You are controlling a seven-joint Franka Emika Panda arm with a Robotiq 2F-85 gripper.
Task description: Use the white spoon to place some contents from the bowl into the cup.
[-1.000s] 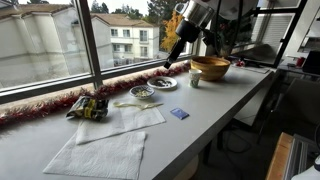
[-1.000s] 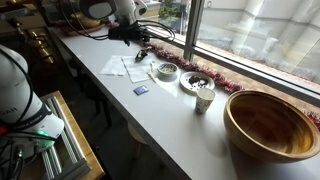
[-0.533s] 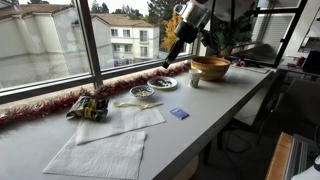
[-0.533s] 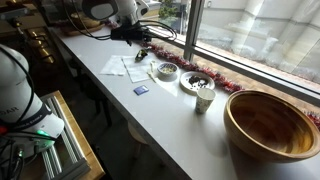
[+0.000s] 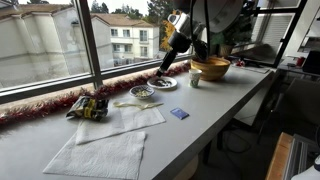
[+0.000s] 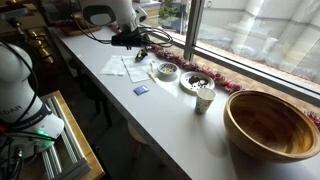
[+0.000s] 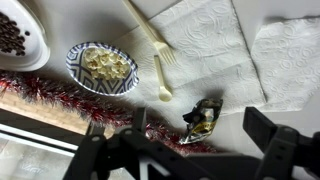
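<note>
The robot's open fingers are facing the white spoon across its width, with the spoon's bowl end (image 7: 159, 72) nearest to them, so the gripper should keep going down until they straddle the spoon (image 7: 164, 94).
The white spoon (image 7: 162, 78) lies on a paper napkin next to the small bowl (image 7: 103, 66), which has a patterned rim and pale contents. In both exterior views the spoon (image 5: 132, 103) (image 6: 152, 72) lies beside the bowl (image 5: 141, 92) (image 6: 167, 71). The tiny pale cup (image 5: 195, 80) (image 6: 204, 98) stands towards the wooden bowl and is out of the wrist view. My gripper (image 7: 205, 135) (image 5: 165, 68) (image 6: 143, 42) hangs open and empty above the table, well clear of the spoon.
A flat dish (image 7: 15, 35) (image 6: 196, 80) with dark contents sits by the bowl. There is a large wooden bowl (image 5: 210, 67) (image 6: 272, 122), a crumpled snack packet (image 7: 203, 117) (image 5: 90, 107), napkins (image 5: 100, 152), a small blue item (image 5: 179, 114), and red tinsel (image 7: 50, 92) along the window.
My gripper has come down a little towards the dishes by the window. Nothing on the table has moved.
</note>
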